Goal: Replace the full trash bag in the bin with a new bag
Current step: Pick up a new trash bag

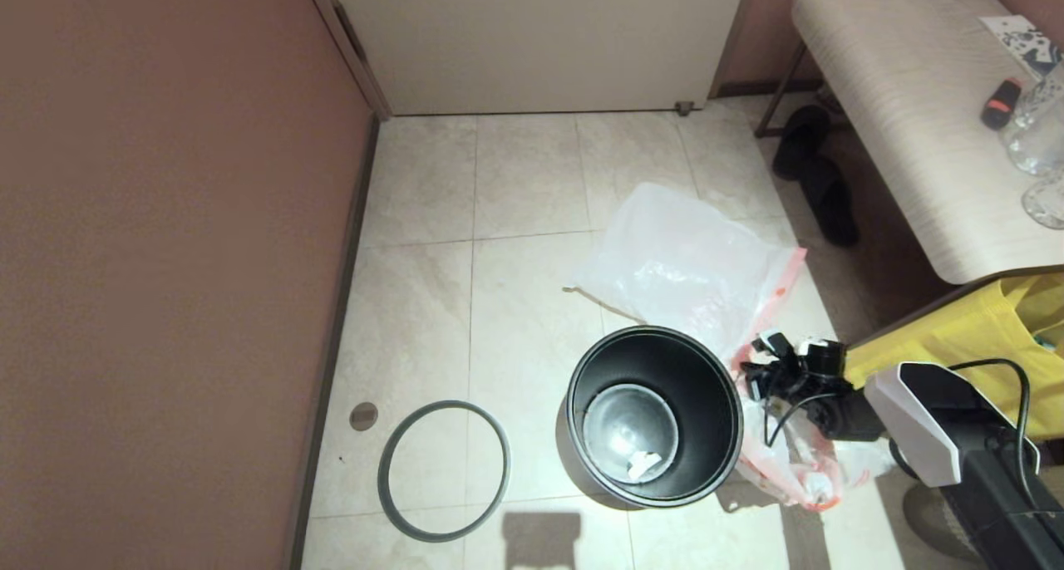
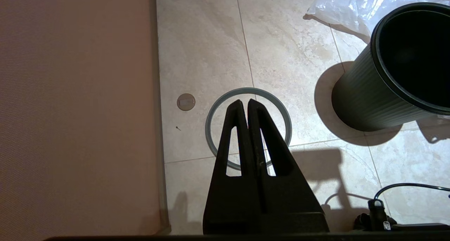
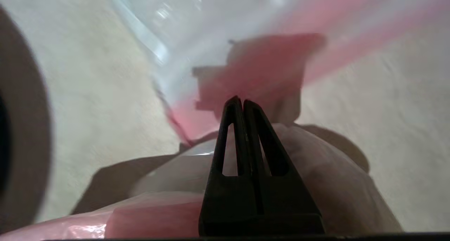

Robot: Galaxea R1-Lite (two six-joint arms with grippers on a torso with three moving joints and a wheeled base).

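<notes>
The full trash bag (image 1: 795, 474) is crowding the new bag's hem next to the bin, so next my right gripper moves the full bag out of the way, then backs away and opens above the pink hem (image 1: 779, 292).
The black bin (image 1: 706, 387) stands open on the tiled floor with a white scrap at its bottom. Its grey hoop rim (image 1: 445, 405) lies apart on the floor to the left. The new bag (image 1: 690, 262) lies flat behind the bin, its pink hem to the right. The full trash bag (image 1: 790, 462) sits lumpy against the bin's right side. My right gripper (image 1: 765, 379) hovers just above it, shut (image 3: 239, 99), nothing visibly between its fingers. My left gripper (image 2: 245, 102) hangs shut over the hoop (image 2: 248, 90), left of the bin (image 2: 379, 93).
A brown wall (image 1: 166, 262) runs along the left and a pale door (image 1: 540, 38) closes the back. A light table (image 1: 906, 121) with bottles stands at the right, black slippers (image 1: 819, 188) beneath it. A yellow tote (image 1: 956, 337) sits behind my right arm.
</notes>
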